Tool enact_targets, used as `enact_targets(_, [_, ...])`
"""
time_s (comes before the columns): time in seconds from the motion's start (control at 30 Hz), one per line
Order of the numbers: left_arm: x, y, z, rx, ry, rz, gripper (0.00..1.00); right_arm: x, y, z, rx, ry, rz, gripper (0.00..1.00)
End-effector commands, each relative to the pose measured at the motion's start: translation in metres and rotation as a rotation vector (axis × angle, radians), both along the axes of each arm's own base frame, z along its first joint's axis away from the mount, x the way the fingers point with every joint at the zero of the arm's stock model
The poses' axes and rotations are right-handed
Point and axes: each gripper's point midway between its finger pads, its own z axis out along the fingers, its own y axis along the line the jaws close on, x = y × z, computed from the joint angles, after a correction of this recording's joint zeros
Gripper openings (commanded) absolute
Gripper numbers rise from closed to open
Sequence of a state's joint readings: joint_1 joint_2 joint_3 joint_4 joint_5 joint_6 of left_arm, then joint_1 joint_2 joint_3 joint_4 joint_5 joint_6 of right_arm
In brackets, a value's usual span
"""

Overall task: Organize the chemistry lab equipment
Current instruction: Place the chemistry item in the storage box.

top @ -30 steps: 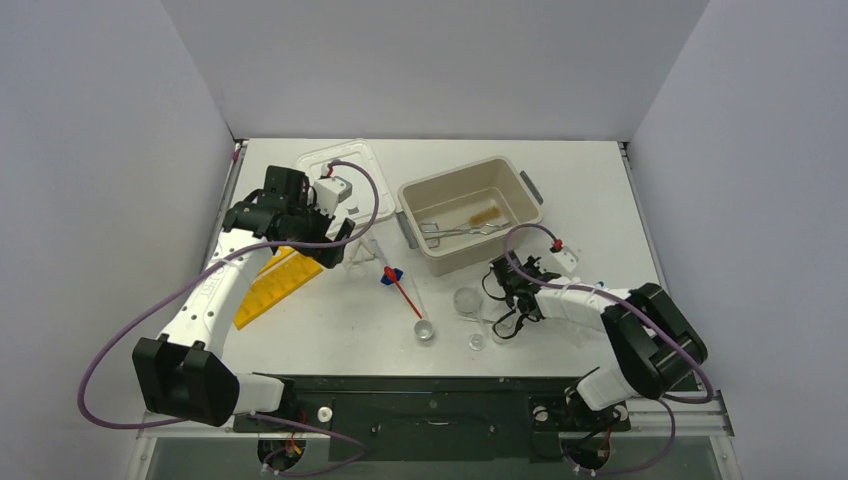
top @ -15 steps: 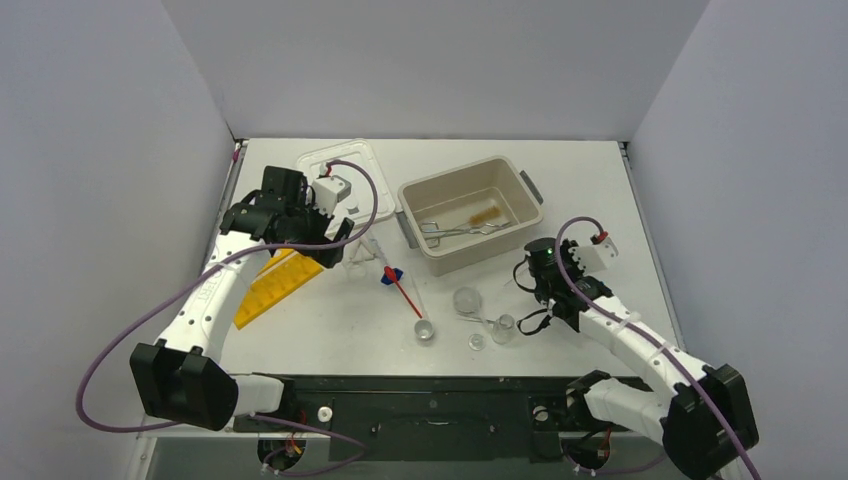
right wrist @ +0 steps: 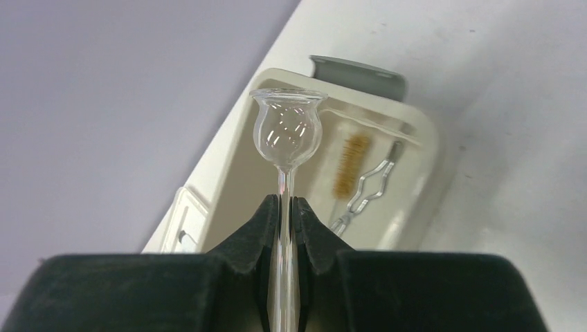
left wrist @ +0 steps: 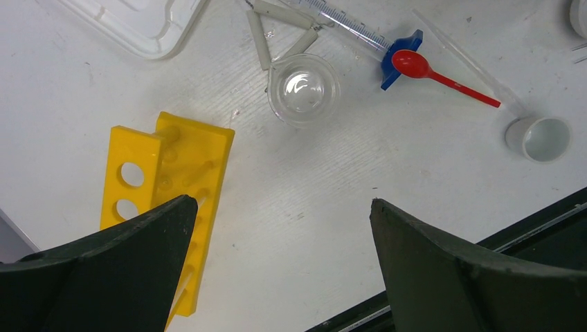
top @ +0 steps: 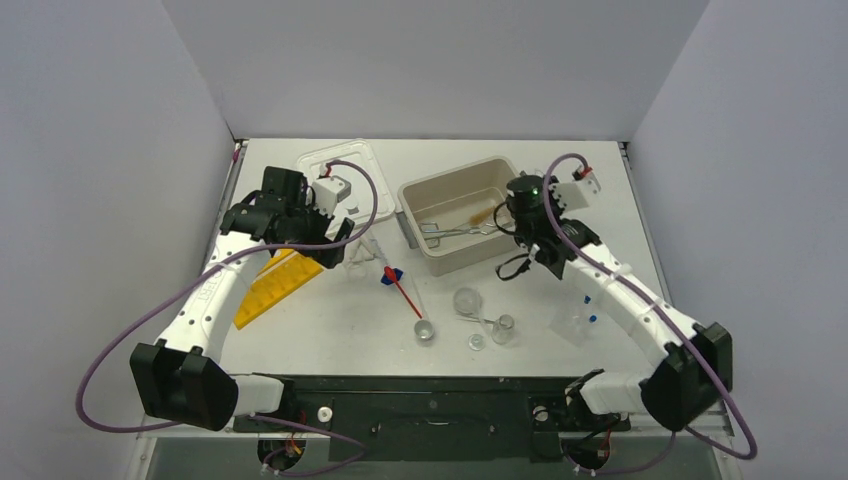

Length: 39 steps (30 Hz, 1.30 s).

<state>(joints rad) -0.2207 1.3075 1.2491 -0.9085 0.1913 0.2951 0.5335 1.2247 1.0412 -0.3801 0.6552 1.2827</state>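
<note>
My right gripper should keep going into the beige tub [top: 466,208] and let go there, because the thistle funnel's stem [right wrist: 286,185] is lined up with the brush and the tub's bottom is free beside it.
My right gripper [right wrist: 285,204] is shut on the thin stem of a clear glass thistle funnel [right wrist: 288,131] and holds it roughly level above the right end of the beige tub [top: 430,190]. Metal tongs [right wrist: 370,187] and a brush [right wrist: 353,162] lie in the tub. My left gripper [left wrist: 280,204] is open and empty above the table, beside the yellow tube rack [left wrist: 187,166]. A glass dish [left wrist: 303,90], a blue-flanged syringe [left wrist: 401,48], a red spoon [left wrist: 443,75] and a white cup [left wrist: 540,138] lie beyond it.
A clear lid [top: 345,165] lies at the back left. Small beakers [top: 467,300] [top: 503,328] and a vial [top: 477,342] stand near the front middle. A clear item with blue caps [top: 580,320] lies at the front right.
My right arm has lifted the glass funnel from the front of the table and swung it back over the tub's right end. The left arm has stayed still.
</note>
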Motion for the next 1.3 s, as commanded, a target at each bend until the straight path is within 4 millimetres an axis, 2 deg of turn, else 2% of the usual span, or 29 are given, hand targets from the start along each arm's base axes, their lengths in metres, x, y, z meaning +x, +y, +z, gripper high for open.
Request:
enact_targets(0.0, [0.002,-0.004,0.006,-0.025,-0.029,-0.004,0.96,0.041,0.028,0.017,-0.035,-0.009,0.019,0.00])
enact_targets(0.03, [0.002,-0.004,0.006,-0.026,-0.029,-0.005,0.96,0.055,0.037,0.013,-0.042,0.010,0.026,0.00])
enact_targets(0.07, [0.003,-0.004,0.007,-0.026,-0.031,-0.005,0.97,0.065,0.044,-0.005,-0.063,0.051,0.029,0.00])
enact_targets(0.1, [0.003,-0.004,0.007,-0.026,-0.031,-0.005,0.97,0.074,0.051,0.002,-0.050,0.043,0.032,0.00])
enact_targets(0.13, [0.003,-0.004,0.007,-0.027,-0.033,-0.004,0.97,0.082,0.057,-0.018,-0.075,0.090,0.035,0.00])
enact_targets(0.17, [0.003,-0.005,0.008,-0.028,-0.035,-0.005,0.97,0.090,0.063,-0.011,-0.064,0.078,0.034,0.00])
enact_targets(0.2, [0.003,-0.004,0.008,-0.026,-0.036,-0.006,0.97,0.096,0.067,-0.027,-0.084,0.114,0.033,0.00])
enact_targets(0.23, [0.003,-0.004,0.008,-0.025,-0.037,-0.007,0.96,0.103,0.071,-0.023,-0.080,0.104,0.027,0.00])
enact_targets(0.27, [0.003,-0.004,0.008,-0.024,-0.037,-0.009,0.97,0.107,0.074,-0.039,-0.100,0.138,0.024,0.00])
enact_targets(0.3, [0.003,-0.004,0.007,-0.022,-0.037,-0.009,0.97,0.111,0.077,-0.037,-0.091,0.133,0.021,0.00])
enact_targets(0.33, [0.003,-0.003,0.007,-0.019,-0.037,-0.011,0.97,0.114,0.079,-0.050,-0.103,0.160,0.019,0.00])
enact_targets(0.37, [0.004,-0.003,0.007,-0.018,-0.039,-0.011,0.97,0.117,0.081,-0.051,-0.096,0.159,0.014,0.00])
enact_targets(0.4, [0.004,-0.003,0.005,-0.015,-0.038,-0.013,0.97,0.119,0.083,-0.063,-0.106,0.179,0.013,0.00])
enact_targets(0.7, [0.005,-0.005,0.008,-0.025,-0.042,-0.018,0.97,0.125,0.084,-0.112,-0.085,0.269,-0.015,0.00])
enact_targets(0.83, [0.005,-0.004,0.009,-0.022,-0.044,-0.017,0.96,0.123,0.081,-0.140,-0.078,0.334,-0.024,0.00])
enact_targets(1.0, [0.004,-0.004,0.009,-0.026,-0.042,-0.015,0.97,0.117,0.077,-0.165,-0.063,0.394,-0.039,0.01])
enact_targets(1.17, [0.002,-0.002,0.008,-0.017,-0.047,-0.014,0.97,0.110,0.069,-0.181,-0.081,0.440,-0.043,0.21])
enact_targets(1.27, [0.001,-0.002,0.007,-0.016,-0.047,-0.013,0.96,0.109,0.067,-0.180,-0.085,0.445,-0.033,0.31])
